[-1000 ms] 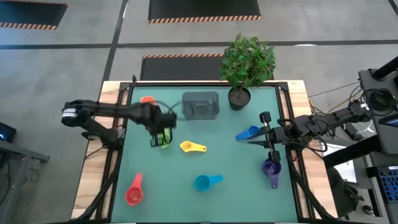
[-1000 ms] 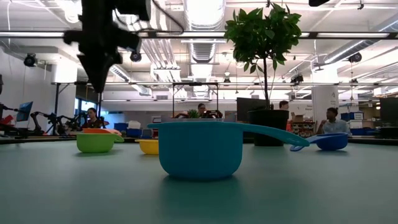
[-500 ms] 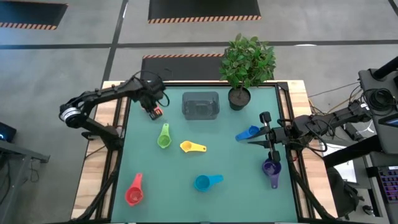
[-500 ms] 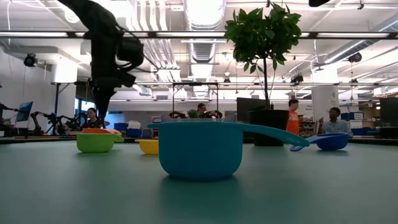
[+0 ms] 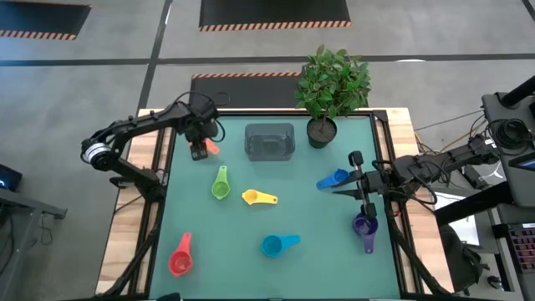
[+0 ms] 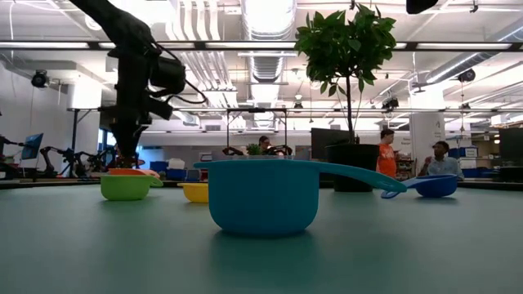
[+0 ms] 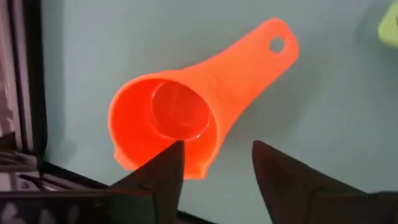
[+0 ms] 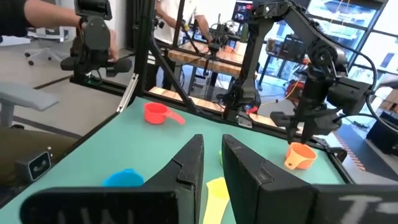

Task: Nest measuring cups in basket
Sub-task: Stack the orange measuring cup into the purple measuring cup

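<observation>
My left gripper should go on down until its fingers are on both sides of the cup's rim, and then close, because its fingers straddle the orange cup's rim point(image 7: 215, 148), above the cup's bowl and clear mat point(image 7: 235, 175).
The orange measuring cup point(image 7: 168, 121) lies on the table's far left corner, bowl up, handle point(image 7: 261, 53) sticking out from the rim above the mat. My left gripper point(image 7: 214, 158) hangs open just above it, fingers pointing down on either side of the bowl's rim; it also shows in the high view point(image 5: 199, 149). Green point(image 5: 220, 184), yellow point(image 5: 257, 197), blue point(image 5: 334, 179), teal point(image 5: 278, 244), purple point(image 5: 364, 227) and red point(image 5: 180, 255) cups lie scattered on the mat. The basket point(image 5: 269, 142) stands at the far middle. My right gripper point(image 5: 338, 190) waits by the blue cup, a narrow gap between its fingers, holding nothing. My left gripper comes at the orange cup from above. One fingertip point(image 7: 171, 163) stands over the bowl's rim point(image 7: 198, 167). Whether it touches the rim, I cannot tell.
A potted plant point(image 5: 333, 84) stands at the far edge, right of the basket. The dark frame rail point(image 7: 28, 93) runs close behind the orange cup. Bare mat lies between the scattered cups. People show in the room beyond the table.
My left gripper has gone from above the green cup toward the table's far left corner and come down over the orange cup, where it has opened. The green cup lies where it was.
</observation>
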